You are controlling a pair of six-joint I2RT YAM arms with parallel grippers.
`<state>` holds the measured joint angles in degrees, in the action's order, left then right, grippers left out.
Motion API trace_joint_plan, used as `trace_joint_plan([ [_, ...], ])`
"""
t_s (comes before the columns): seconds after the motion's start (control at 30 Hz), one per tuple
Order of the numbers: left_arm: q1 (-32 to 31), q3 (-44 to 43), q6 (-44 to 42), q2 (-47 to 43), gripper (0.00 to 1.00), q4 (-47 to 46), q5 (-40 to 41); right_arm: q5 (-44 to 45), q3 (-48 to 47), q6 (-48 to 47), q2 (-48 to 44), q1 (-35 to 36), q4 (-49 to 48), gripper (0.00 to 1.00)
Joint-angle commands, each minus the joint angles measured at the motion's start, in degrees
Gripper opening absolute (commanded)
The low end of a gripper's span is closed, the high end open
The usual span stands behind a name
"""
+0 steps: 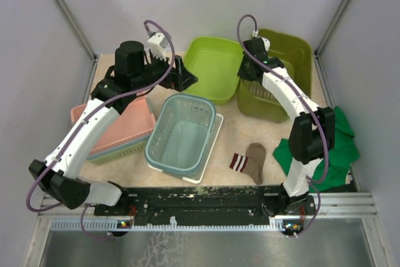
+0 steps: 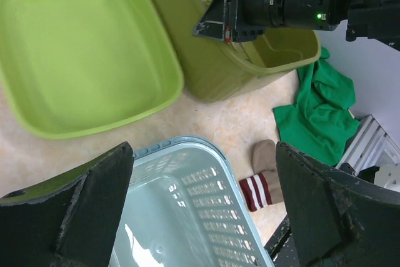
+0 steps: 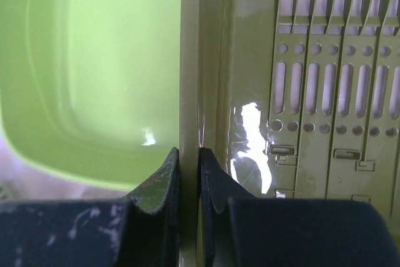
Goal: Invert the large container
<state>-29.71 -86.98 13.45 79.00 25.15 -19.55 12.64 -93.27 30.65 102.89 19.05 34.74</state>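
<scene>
The lime-green tub is crowding the olive container's held rim. Next, my right gripper raises that rim and swings it over toward the container's opposite side.
The large olive-green container stands upright at the back right, with slots in its floor. My right gripper is shut on the container's left rim. In the right wrist view both fingers pinch that rim between them, with the container's slotted floor to the right. My left gripper is open and empty, hovering over the far end of a teal basket. The left wrist view shows the olive container beyond its wide-open gripper.
A lime-green tub sits just left of the olive container, close against it. The teal basket rests on a pale tray. A pink basket is on the left. A striped sock and a green cloth lie front right.
</scene>
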Motion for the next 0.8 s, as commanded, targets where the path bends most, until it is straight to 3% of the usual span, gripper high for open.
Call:
trace_joint_plan([
  [0.0, 0.53, 0.99, -0.97, -2.42, 0.99, 1.16, 1.48, -20.38, -4.10, 6.32, -0.14, 3.73, -12.30, 0.00],
  [0.33, 0.77, 2.43, -1.38, -3.72, 0.99, 0.78, 2.22, -39.67, -3.76, 8.86, -3.40, 5.21, -27.20, 0.00],
  [0.57, 1.12, 2.36, -2.15, -5.84, 0.99, 0.28, 3.26, -46.35, 14.99, 28.03, -14.20, -2.59, -55.18, 0.00],
  [0.77, 1.24, 2.64, -1.94, -6.29, 0.99, -0.35, 1.89, -52.11, 29.51, 44.77, -15.88, -10.41, -78.41, 0.00],
])
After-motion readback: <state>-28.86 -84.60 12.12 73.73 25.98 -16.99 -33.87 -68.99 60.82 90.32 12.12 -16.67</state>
